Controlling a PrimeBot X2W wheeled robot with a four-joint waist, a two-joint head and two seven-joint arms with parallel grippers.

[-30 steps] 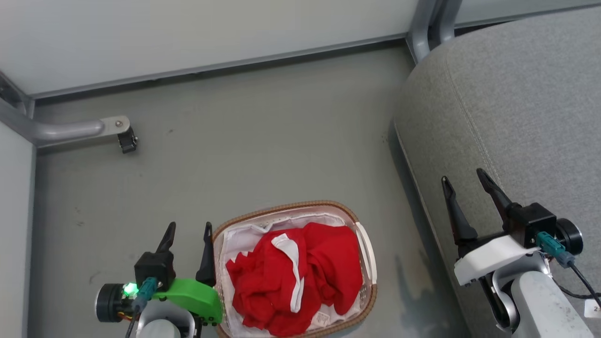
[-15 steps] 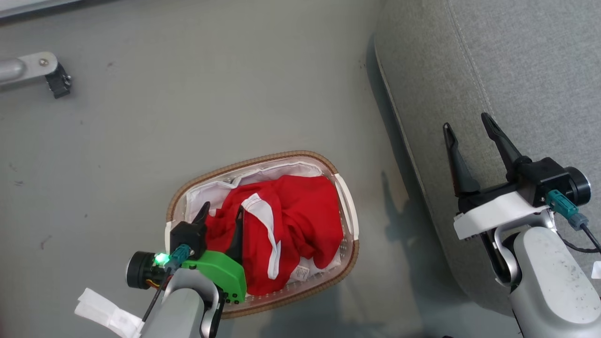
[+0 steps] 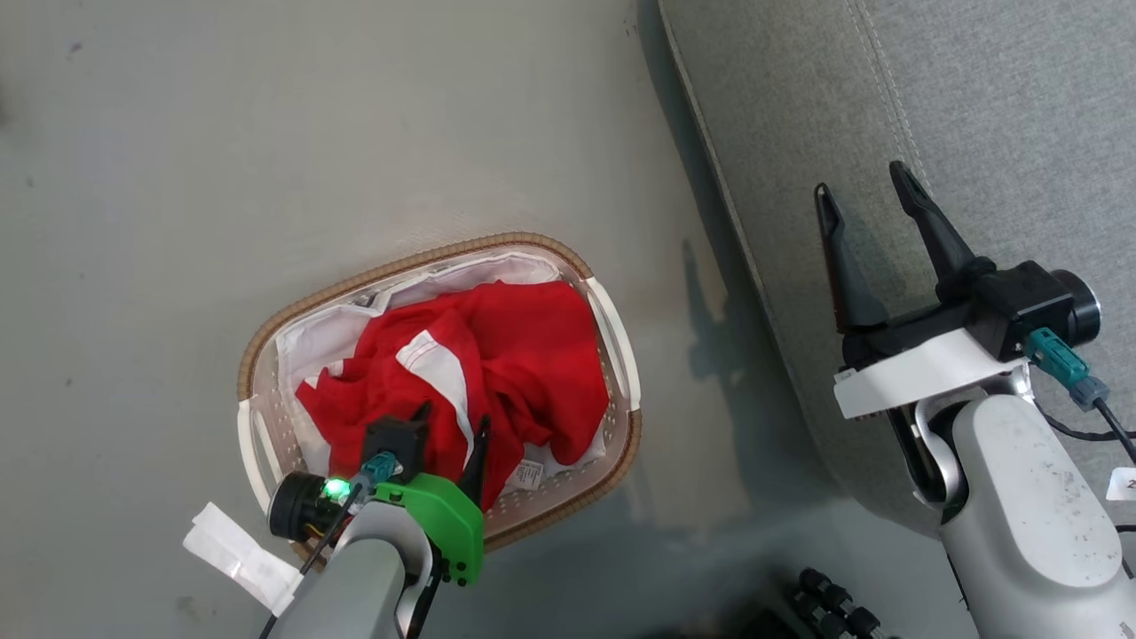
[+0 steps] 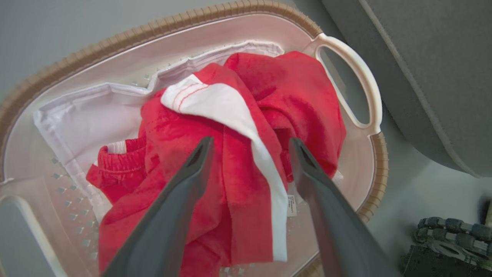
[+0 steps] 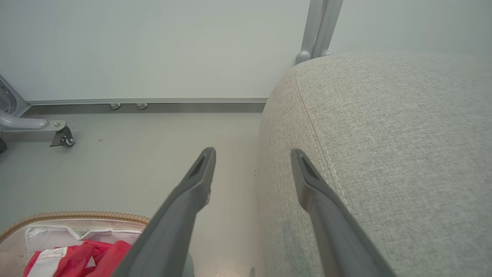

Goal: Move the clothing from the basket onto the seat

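My gripper will lift the white panel, and the plain red bulk (image 3: 548, 351) will stay in the basket because that bulk is a separate garment from the one with the panel.
The basket (image 3: 426, 253) stands on the floor, left of the seat (image 3: 1003, 115). The clothing (image 3: 524, 355) lies bunched in it, red with a white panel, over the white liner (image 3: 311, 333). My left gripper (image 3: 454, 417) hangs open over the near side of the pile. In the left wrist view its fingers straddle the white panel of the clothing (image 4: 303, 88), inside the basket (image 4: 153, 29); touch cannot be told. My right gripper (image 3: 859, 180) is open and empty above the seat's left edge. The right wrist view shows this gripper (image 5: 252, 153) along the seat (image 5: 384, 134).
Grey floor surrounds the basket. A dark ribbed part of the robot base (image 3: 834, 603) sits at the lower right, near the seat's corner. In the right wrist view a caster foot (image 5: 61, 136) and a metal post (image 5: 321, 27) stand by the pale wall.
The head camera has tipped down and shifted. My left gripper has moved from beside the basket's left side to above the clothing, still open. The right gripper stays open by the seat.
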